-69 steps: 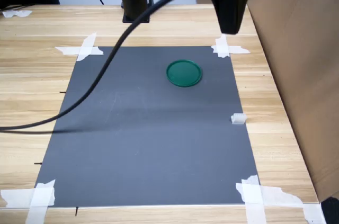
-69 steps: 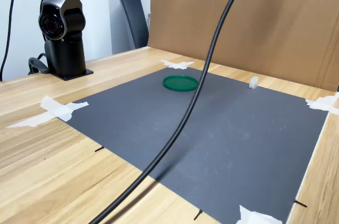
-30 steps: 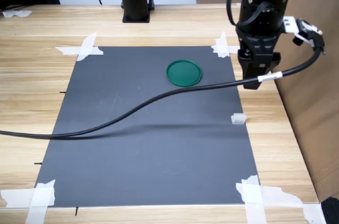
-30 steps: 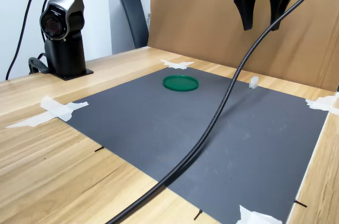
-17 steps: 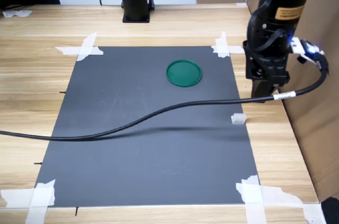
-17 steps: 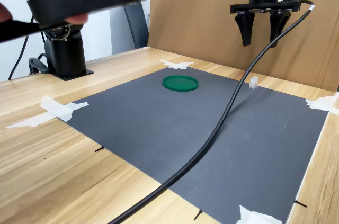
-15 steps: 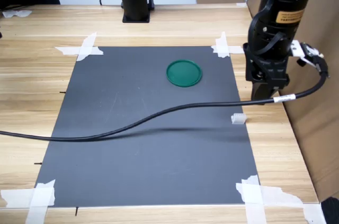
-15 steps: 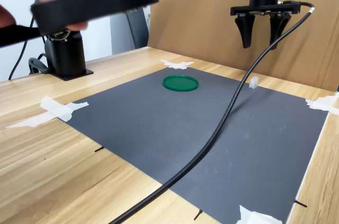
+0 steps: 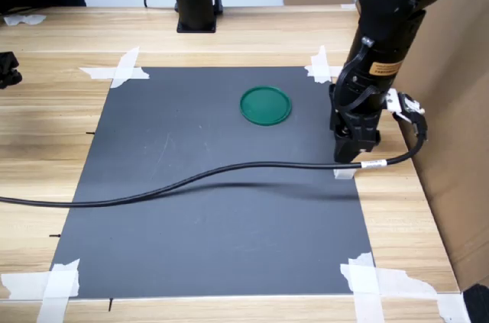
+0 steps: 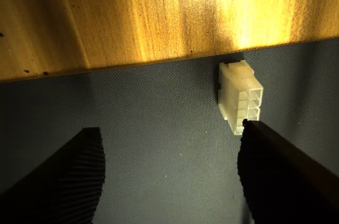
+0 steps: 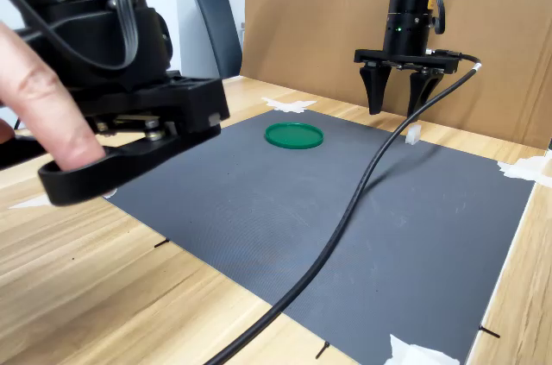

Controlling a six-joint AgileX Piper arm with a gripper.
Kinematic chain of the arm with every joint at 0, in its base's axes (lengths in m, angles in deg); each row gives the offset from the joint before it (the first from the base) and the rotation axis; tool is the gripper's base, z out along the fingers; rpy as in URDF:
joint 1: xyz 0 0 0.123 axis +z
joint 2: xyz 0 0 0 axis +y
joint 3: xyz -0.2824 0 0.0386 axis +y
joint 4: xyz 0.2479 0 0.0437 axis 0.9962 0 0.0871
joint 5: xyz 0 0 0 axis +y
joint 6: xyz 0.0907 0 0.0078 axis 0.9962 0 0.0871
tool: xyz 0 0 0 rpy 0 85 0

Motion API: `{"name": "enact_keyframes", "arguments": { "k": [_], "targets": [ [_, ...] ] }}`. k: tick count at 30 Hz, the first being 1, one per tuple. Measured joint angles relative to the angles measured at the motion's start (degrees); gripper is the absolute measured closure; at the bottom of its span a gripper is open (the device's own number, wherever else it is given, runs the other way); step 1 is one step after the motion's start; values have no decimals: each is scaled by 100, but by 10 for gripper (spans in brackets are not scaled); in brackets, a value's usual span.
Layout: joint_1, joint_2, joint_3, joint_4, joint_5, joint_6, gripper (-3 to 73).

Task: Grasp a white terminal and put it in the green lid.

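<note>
The black cable (image 9: 260,164) is hanging above its shadow (image 9: 248,185), so I expect it to swing free of the green lid when I carry the white terminal.
The white terminal (image 10: 239,97) lies on the dark grey mat (image 9: 214,208) close to the mat's edge, small and ribbed. It shows in both exterior views (image 9: 343,174) (image 11: 413,133). My gripper (image 9: 350,156) (image 11: 395,99) hangs low over it, open and holding nothing. In the wrist view the gripper (image 10: 169,181) has its black fingers (image 10: 280,176) wide apart; the terminal sits just off one fingertip, not between the two. The green lid (image 9: 265,104) (image 11: 293,135) rests flat on the mat, to the first exterior view's left of the gripper and farther back.
A black cable (image 9: 191,182) trails from the wrist across the mat. A cardboard wall (image 9: 451,109) stands close on the first exterior view's right. White tape strips (image 9: 122,69) hold the mat's corners. A person's hand (image 11: 34,97) holds a black handle (image 11: 129,145) in the second exterior view's foreground.
My gripper has come down and shifted toward the terminal, still open. The cable sagged lower over the mat. The hand with the black handle moved further into the second exterior view.
</note>
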Motion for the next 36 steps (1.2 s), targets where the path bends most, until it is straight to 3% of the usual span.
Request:
{"name": "enact_keyframes", "arguments": {
  "k": [16, 25, 36],
  "targets": [
    [141, 0, -692, 59, -9, 160, 88],
    [-399, 31, -692, 126, 52, -128, 88],
    [-190, 179, -692, 274, 217, -83, 89]
  ]
}}
